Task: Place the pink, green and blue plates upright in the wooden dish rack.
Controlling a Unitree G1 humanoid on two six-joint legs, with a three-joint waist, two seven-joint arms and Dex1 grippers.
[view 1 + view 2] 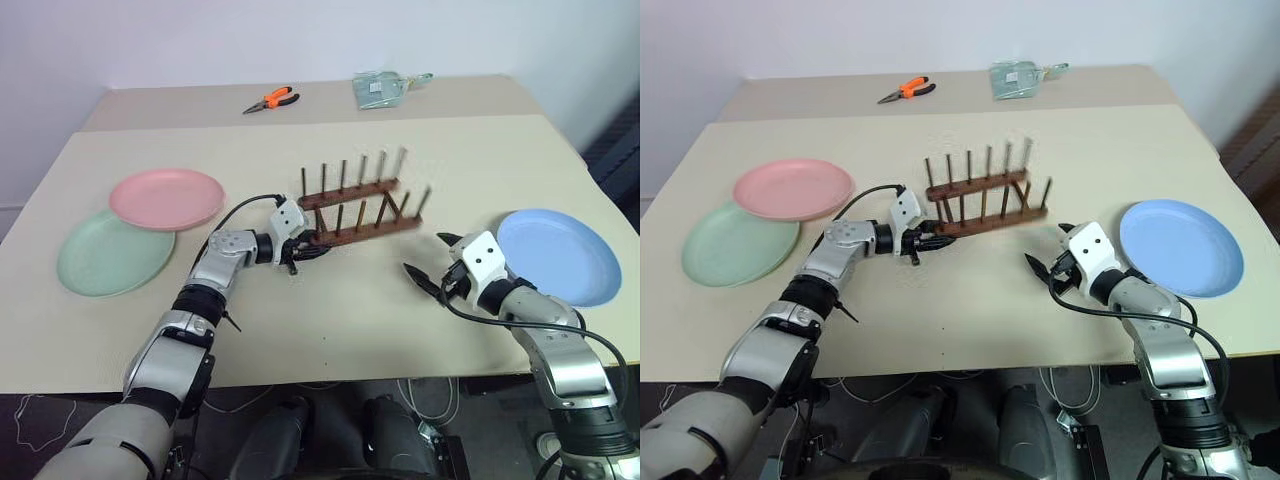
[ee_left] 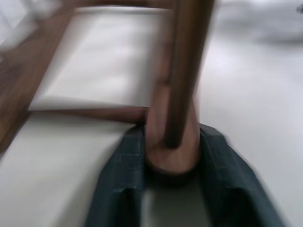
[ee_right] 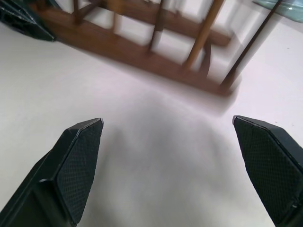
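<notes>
The wooden dish rack is at a slant with its near rail [image 1: 372,232] in my left gripper. Next, my left gripper turns the rack square before it takes the pink plate [image 1: 167,198].
The wooden dish rack [image 1: 360,205] stands mid-table with nothing between its pegs. My left gripper [image 1: 305,245] is shut on the left end of its near rail; in the left wrist view both fingers [image 2: 118,179] press the rail end [image 2: 173,156] below a peg. The pink plate [image 1: 165,198] lies flat at the left, overlapping the green plate [image 1: 105,258]. At the right the blue plate [image 1: 560,255] lies flat. My right gripper [image 1: 430,262] hovers open between rack and blue plate, its fingers [image 3: 78,161] wide apart and pointing at the rack's right end [image 3: 142,52].
Orange-handled pliers [image 1: 271,99] and a clear packet [image 1: 380,88] lie on the far part of the table. The table's front edge [image 1: 330,378] runs just below both arms. Bare tabletop lies between the rack and the near edge.
</notes>
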